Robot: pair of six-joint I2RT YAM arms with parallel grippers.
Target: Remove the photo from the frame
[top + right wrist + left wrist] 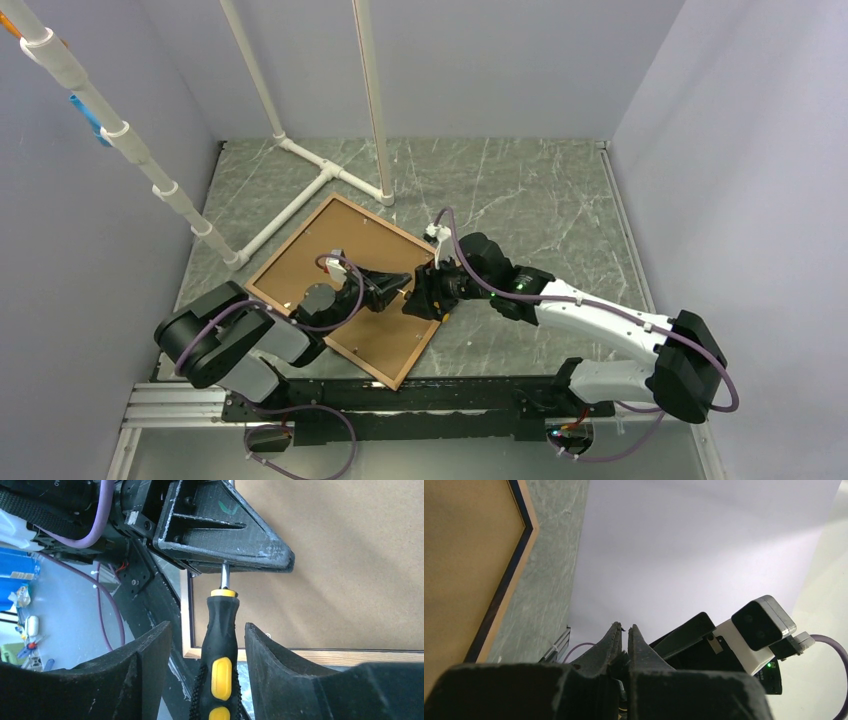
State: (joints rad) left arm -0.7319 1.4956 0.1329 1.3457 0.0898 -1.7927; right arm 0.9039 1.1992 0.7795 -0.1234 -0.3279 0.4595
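Note:
The robot's left gripper has the screwdriver by its metal shaft [225, 577], so the right gripper should take hold of the screwdriver's handle, and the left gripper will then be free to grip the frame's near edge [345, 353].
The frame [262, 268] lies back up on the marble table, and its brown backing board [335, 250] fills it. The photo is hidden. The frame's navy inner edge shows in the left wrist view [506, 587] and the right wrist view [350, 656]. My left gripper [398, 283] hovers over the frame's right part, its fingers [616, 640] pressed together. Its finger [225, 540] covers the metal shaft of a black-and-yellow screwdriver [220, 645]. My right gripper [207, 625] is open, with the screwdriver's handle between its fingers and a gap on each side.
A white pipe structure [300, 170] stands on the table behind the frame and rises up the left wall. Grey walls close in both sides and the back. A black rail [400, 400] runs along the near edge. The right wrist's camera [764, 622] sits close to my left fingers.

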